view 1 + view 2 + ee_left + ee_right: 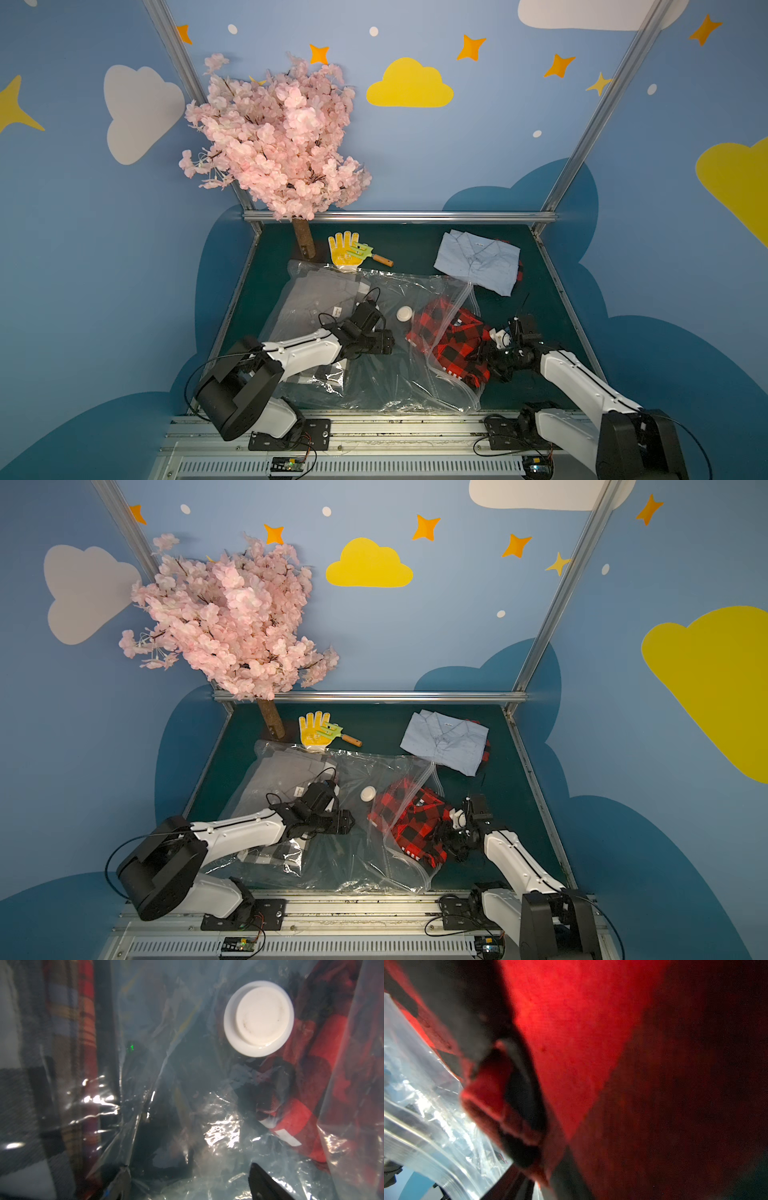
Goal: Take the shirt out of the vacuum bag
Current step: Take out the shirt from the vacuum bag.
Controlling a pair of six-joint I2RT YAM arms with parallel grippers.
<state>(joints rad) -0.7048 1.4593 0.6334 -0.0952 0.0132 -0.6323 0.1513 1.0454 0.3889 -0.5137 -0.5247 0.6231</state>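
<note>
The robot's right gripper should pull the checked shirt clear and onto the light-blue shirt (478, 262), because the checked shirt's end (427, 323) is under the bag's opening, past the left gripper.
The vacuum bag (374, 374) lies crinkled across the middle of the mat, its round white valve (404, 313) (258, 1019) facing up. The red-and-black checked shirt (451, 338) (415, 818) lies at the bag's zip-seal mouth on the right, its left part under the plastic. My left gripper (390, 343) (191, 1182) hovers open just over the bag near the valve, with only plastic below it. My right gripper (478, 357) is buried in the shirt's right edge. Red cloth (581, 1032) fills most of the right wrist view and hides the right jaw, while the left one shows at the bottom.
A grey shirt in the vacuum bag (316, 299) lies under my left arm. A folded light-blue shirt (478, 262) sits at the back right. A yellow glove (343, 249), a small green rake (365, 251) and the blossom tree's trunk (303, 245) stand along the back.
</note>
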